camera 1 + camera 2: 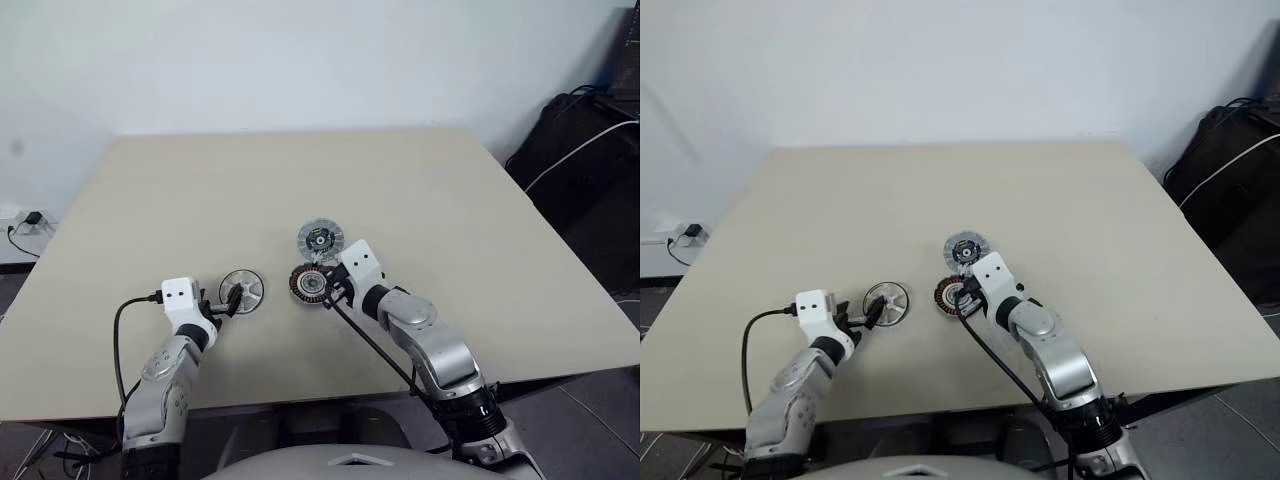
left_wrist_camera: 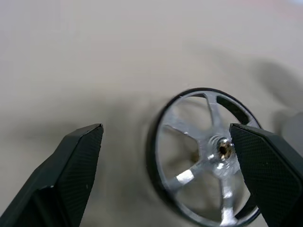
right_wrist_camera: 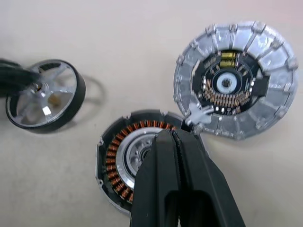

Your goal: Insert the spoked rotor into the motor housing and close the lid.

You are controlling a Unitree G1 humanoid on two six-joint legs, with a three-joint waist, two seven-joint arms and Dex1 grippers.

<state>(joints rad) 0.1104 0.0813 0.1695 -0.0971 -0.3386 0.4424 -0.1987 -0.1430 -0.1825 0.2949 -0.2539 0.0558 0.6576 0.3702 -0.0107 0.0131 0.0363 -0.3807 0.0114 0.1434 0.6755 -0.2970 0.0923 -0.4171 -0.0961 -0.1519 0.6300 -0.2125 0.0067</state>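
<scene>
The robot should expect a hidden brass gear stem under the spoked rotor [image 1: 243, 291] when it lifts the rotor, because brass glints between the spokes beneath the rotor's middle.
The spoked rotor [image 1: 242, 288], a silver wheel with a dark rim, lies on the table [image 1: 150, 200] left of centre. My left gripper [image 2: 165, 131] is open. One finger [image 2: 78, 165] stands clear of the wheel, and the other finger [image 2: 265, 170] is over its hub side. To the rotor's right sits the motor housing [image 3: 118, 156], a dark puck with copper windings. My right gripper [image 3: 173, 135] is shut and rests over the housing, with nothing visible between its fingers. The lid [image 3: 236, 78] lies ribbed face up, touching the housing's far edge.
The beige table stretches wide and bare around the three parts. A black cable [image 1: 375, 345] runs along my right arm. Dark bags [image 1: 590, 160] and a white cord sit on the floor past the table's right edge.
</scene>
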